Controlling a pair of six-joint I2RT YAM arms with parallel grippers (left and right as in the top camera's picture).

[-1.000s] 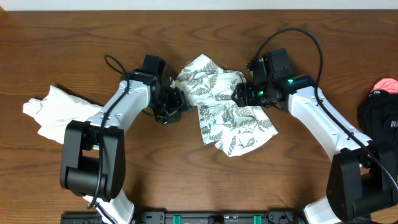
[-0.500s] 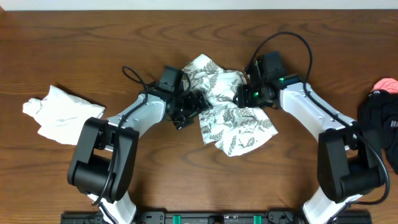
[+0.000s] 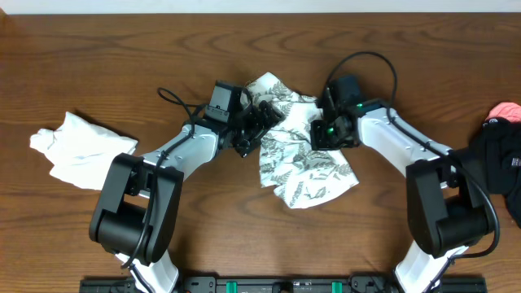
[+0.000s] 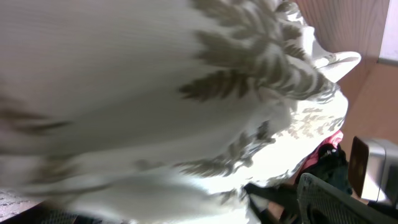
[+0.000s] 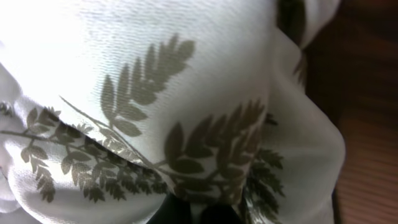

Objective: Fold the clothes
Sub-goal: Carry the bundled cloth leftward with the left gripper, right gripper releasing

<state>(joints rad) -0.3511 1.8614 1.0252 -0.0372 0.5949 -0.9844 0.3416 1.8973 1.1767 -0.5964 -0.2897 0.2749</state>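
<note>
The white garment (image 3: pixel 81 152) is beyond my right gripper's reach, so I should open that gripper and carry the fern garment (image 3: pixel 286 150) over there with my left gripper.
The clothes' main piece, a cream garment printed with grey-green fern leaves (image 3: pixel 305 155), lies crumpled at the table's middle. My left gripper (image 3: pixel 259 122) is open at its upper left edge, the cloth bulging between the jaws. In the left wrist view that fabric (image 4: pixel 155 93) fills the frame in a blur, with one finger (image 4: pixel 329 200) at the lower right. My right gripper (image 3: pixel 322 130) is shut on a fold at the upper right. The right wrist view shows fern cloth (image 5: pixel 155 112) pinched between the dark fingertips (image 5: pixel 180 214). A plain white garment (image 3: pixel 77 150) lies at the far left. A black one (image 3: pixel 496 159) lies at the right edge.
A pink item (image 3: pixel 505 111) rests on top of the black garment at the right edge. Cables loop above both wrists. Bare wooden tabletop (image 3: pixel 212 220) surrounds the fern garment, and a black rail (image 3: pixel 285 285) runs along the front edge.
The left gripper has swung right to the fern garment's edge and opened wide. The right gripper has closed on the cloth, and the garment's lower part has drawn in slightly.
</note>
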